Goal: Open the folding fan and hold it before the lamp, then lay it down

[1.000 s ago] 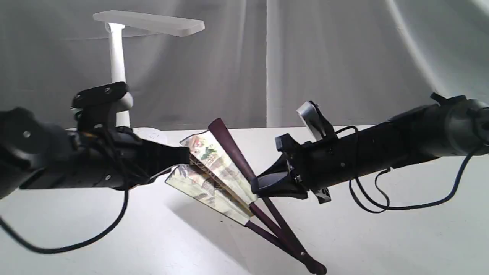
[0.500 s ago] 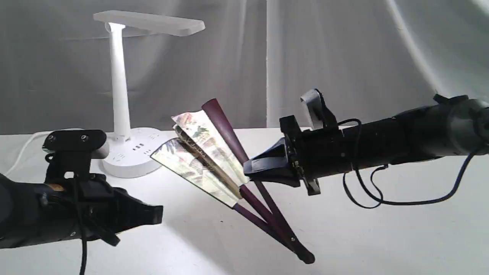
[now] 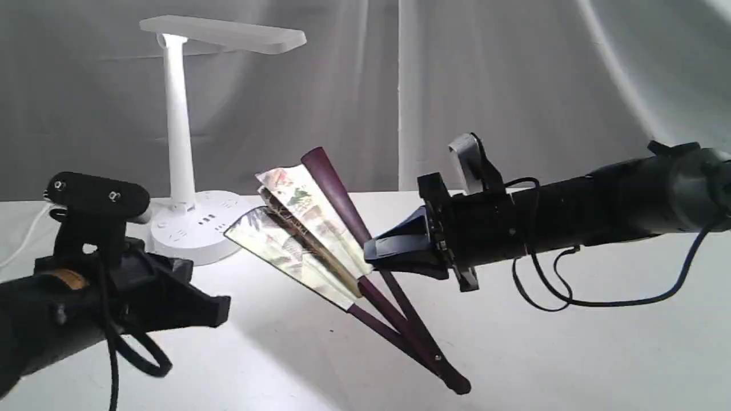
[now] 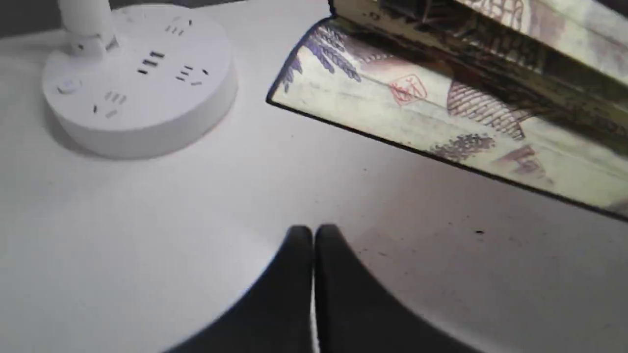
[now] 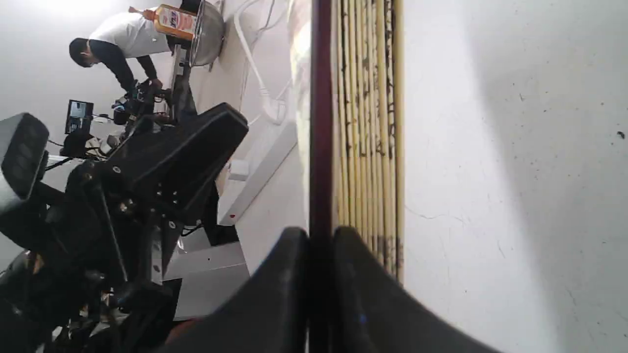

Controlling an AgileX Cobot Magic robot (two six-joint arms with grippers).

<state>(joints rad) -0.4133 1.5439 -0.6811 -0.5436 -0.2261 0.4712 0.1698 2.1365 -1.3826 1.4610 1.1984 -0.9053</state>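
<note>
The robot's left gripper is shut and points past the partly spread leaf [image 3: 298,232], so it should turn, open and bring its fingers around the leaf's lower edge [image 3: 254,248].
The folding fan [image 3: 302,228] is partly spread, its cream painted leaf raised toward the left and its pivot end [image 3: 454,383] low over the white table [image 3: 571,354]. My right gripper [image 3: 368,261] is shut on the fan's dark guard stick [image 5: 320,147], with the pleats [image 5: 368,122] edge-on beside it. The white lamp [image 3: 177,114] stands at the back left, behind the fan. My left gripper [image 3: 224,311] is shut and empty, low at the left and apart from the fan. Its closed fingertips [image 4: 301,238] hover over bare table, between the lamp's base [image 4: 137,83] and the fan leaf [image 4: 441,113].
A grey curtain hangs behind the table. A white cord [image 3: 20,242] runs off from the lamp at the far left. Black cables [image 3: 571,299] droop under the right arm and loop below the left arm [image 3: 137,354]. A person and equipment [image 5: 122,49] show beyond the table.
My left gripper has come off the fan's leaf and dropped down to the left, uncovering the lamp's base. The right gripper has carried the fan slightly up and left, then held still.
</note>
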